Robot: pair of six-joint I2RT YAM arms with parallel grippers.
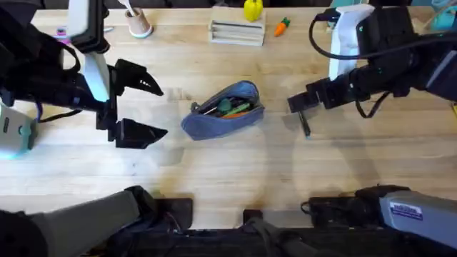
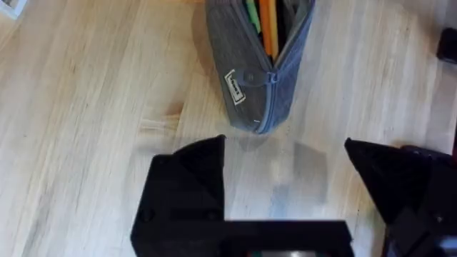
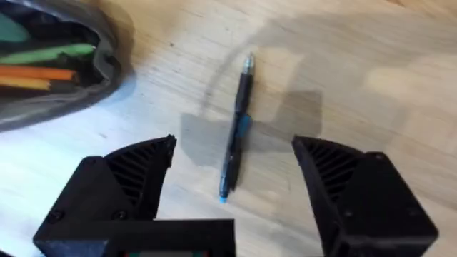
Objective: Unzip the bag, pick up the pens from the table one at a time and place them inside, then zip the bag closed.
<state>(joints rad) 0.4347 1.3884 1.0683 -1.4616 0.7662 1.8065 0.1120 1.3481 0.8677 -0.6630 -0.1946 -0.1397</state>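
I expect the bag's sides (image 1: 216,128) to move apart when I open my right gripper inside with the pen, since the blue-grey bag's rim (image 3: 108,66) is floppy and wavy.
The blue-grey bag (image 1: 225,108) lies mid-table with its zipper open. Green and orange pens show inside it (image 2: 265,21). My left gripper (image 1: 153,107) is open just left of the bag, its two black fingers (image 2: 193,182) spread wide above bare wood with nothing between them. A slim black pen (image 3: 237,135) with a bluish tip lies on the table (image 1: 214,171) to the right of the bag. My right gripper (image 3: 232,171) hovers open over it, one finger on each side, not touching it. In the overhead view that pen (image 1: 305,128) pokes out below the right gripper (image 1: 300,107).
Along the far edge stand a cup (image 1: 139,25), a pale wooden rack (image 1: 237,32), a yellow object (image 1: 253,8) and a small orange carrot toy (image 1: 283,26). A teal and white device (image 1: 14,132) sits at the left edge. Bare wood lies in front of the bag.
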